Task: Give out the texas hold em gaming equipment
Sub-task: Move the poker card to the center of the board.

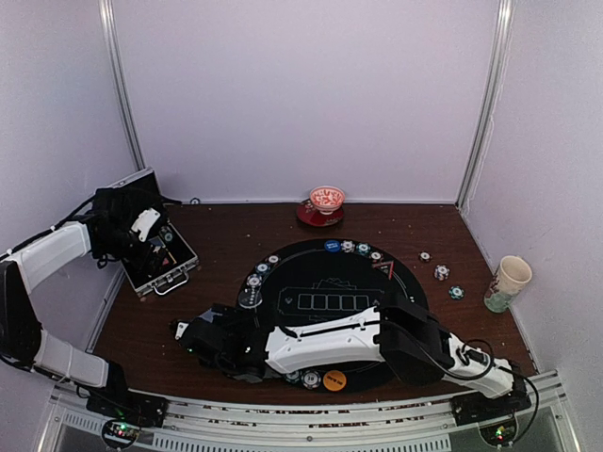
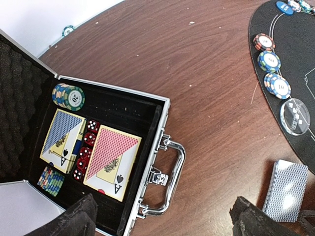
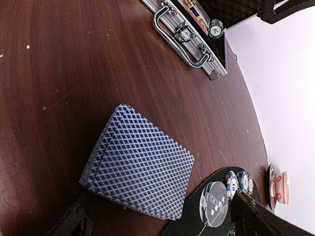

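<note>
The robot's right gripper is in the way of its left gripper reaching the blue deck (image 3: pixel 142 164). The right gripper should move back over the mat (image 1: pixel 309 273) before the left gripper takes the deck.
A squared-up deck of blue diamond-backed playing cards (image 3: pixel 140 169) lies on the brown table beside the black mat. My right gripper (image 3: pixel 165 223) hangs open just above the deck, one finger off each side and not touching it. The left wrist view shows the same deck (image 2: pixel 288 189). My left gripper (image 2: pixel 165 221) is open above the handle of an open aluminium case (image 2: pixel 160 142) that holds two boxed decks, red dice and a green-edged chip stack (image 2: pixel 69 96). Poker chips (image 2: pixel 269 61) and a clear dealer disc (image 2: pixel 294 116) sit on the mat's rim. An orange disc (image 1: pixel 334 380) lies at the mat's near edge.
The round black mat (image 1: pixel 330 315) fills the table's middle. A red-and-white bowl (image 1: pixel 327 200) on its saucer stands at the back. A paper cup (image 1: pixel 509 282) stands at the right, with three loose chips (image 1: pixel 441 272) nearby. The case's raised lid (image 2: pixel 19 98) is foam-lined.
</note>
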`<action>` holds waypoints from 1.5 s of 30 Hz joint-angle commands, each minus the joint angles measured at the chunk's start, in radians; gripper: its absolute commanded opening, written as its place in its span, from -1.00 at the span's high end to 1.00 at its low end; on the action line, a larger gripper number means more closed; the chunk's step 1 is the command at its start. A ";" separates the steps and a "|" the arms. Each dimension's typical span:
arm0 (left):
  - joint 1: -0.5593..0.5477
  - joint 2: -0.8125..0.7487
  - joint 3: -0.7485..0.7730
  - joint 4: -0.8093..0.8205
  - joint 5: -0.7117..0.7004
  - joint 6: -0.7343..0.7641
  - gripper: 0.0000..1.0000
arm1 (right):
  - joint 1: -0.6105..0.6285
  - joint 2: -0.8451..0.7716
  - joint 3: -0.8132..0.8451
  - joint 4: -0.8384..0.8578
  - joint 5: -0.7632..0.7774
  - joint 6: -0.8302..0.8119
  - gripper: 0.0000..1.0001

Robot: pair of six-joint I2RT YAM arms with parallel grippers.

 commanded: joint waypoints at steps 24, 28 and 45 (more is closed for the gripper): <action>0.011 -0.081 -0.055 0.061 0.043 0.074 -0.96 | -0.110 0.146 0.110 0.065 0.048 -0.076 -1.00; 0.012 -0.086 -0.066 0.063 0.057 0.123 -0.96 | -0.124 0.168 0.146 0.082 0.062 -0.083 -1.00; -0.042 0.075 0.053 -0.173 0.225 0.287 -0.96 | -0.080 -0.355 -0.281 0.050 -0.049 0.237 -1.00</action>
